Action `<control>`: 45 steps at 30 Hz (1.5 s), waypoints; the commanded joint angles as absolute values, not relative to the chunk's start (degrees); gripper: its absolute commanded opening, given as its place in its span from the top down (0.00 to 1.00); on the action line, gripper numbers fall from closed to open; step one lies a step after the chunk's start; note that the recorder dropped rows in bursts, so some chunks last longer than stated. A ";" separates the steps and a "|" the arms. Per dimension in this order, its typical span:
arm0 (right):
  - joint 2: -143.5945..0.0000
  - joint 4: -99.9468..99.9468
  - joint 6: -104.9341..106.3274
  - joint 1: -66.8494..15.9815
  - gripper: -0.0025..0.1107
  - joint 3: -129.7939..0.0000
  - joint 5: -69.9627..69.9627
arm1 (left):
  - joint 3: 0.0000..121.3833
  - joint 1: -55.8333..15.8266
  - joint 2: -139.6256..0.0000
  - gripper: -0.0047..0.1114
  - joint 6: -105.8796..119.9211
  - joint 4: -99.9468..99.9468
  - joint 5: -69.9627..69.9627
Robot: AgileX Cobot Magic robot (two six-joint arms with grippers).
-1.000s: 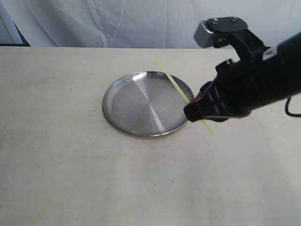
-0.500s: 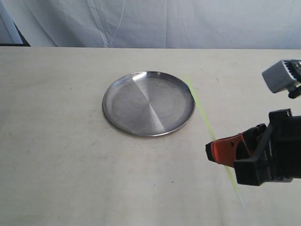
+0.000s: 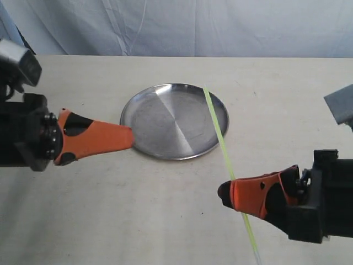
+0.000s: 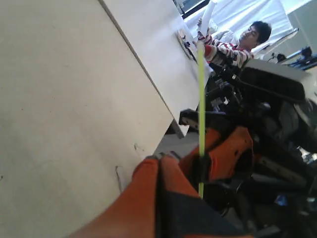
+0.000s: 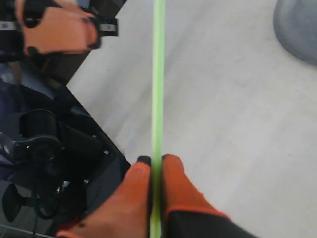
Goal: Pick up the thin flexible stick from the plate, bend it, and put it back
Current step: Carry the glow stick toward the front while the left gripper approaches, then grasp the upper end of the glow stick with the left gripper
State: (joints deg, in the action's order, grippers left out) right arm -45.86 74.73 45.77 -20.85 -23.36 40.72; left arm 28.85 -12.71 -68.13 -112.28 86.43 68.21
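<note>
The stick is held by the robot's right gripper alone and its upper end [image 3: 206, 90] is free, so the left gripper should open and take hold of the stick's upper half [image 3: 217, 126] before the stick is bent.
The thin yellow-green stick [image 3: 220, 143] is held straight in the air, slanting across the right rim of the silver plate [image 3: 165, 118] in the exterior view. My right gripper [image 3: 223, 193] is shut on the stick in its lower half, in front of the plate and to its right. In the right wrist view the stick [image 5: 158, 74] runs out from between the pressed orange fingers of the right gripper [image 5: 157, 161]. My left gripper [image 3: 129, 136] is shut with nothing in it, its tip at the plate's left rim. From the left wrist view, the left gripper [image 4: 159, 159] points toward the stick [image 4: 201, 99].
The plate holds nothing and sits on a pale tabletop [image 3: 138, 210]. A grey cloth backdrop [image 3: 176, 27] hangs behind the table's far edge. The plate's edge [image 5: 299, 25] shows in the right wrist view. A person [image 4: 237, 42] sits beyond the table in the left wrist view.
The right gripper has carried the stick forward from the plate's right rim. The left arm has come into view from the left, its tip now at the plate's left rim.
</note>
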 commanded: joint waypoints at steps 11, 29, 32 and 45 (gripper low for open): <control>-50.40 81.75 51.19 -20.78 0.99 -22.04 39.57 | 29.49 -18.35 -73.93 0.96 -113.71 70.12 69.96; -56.22 93.57 67.27 -20.78 0.99 -22.04 45.32 | 29.49 -29.83 -73.97 0.46 -103.89 63.44 59.20; -56.22 94.07 67.50 -20.78 0.99 -22.04 47.49 | 29.49 -29.83 -73.97 0.46 -102.66 63.55 56.09; -56.22 99.95 71.45 -29.81 0.99 -24.07 39.35 | 37.68 -29.83 -73.97 0.47 -105.67 71.04 57.50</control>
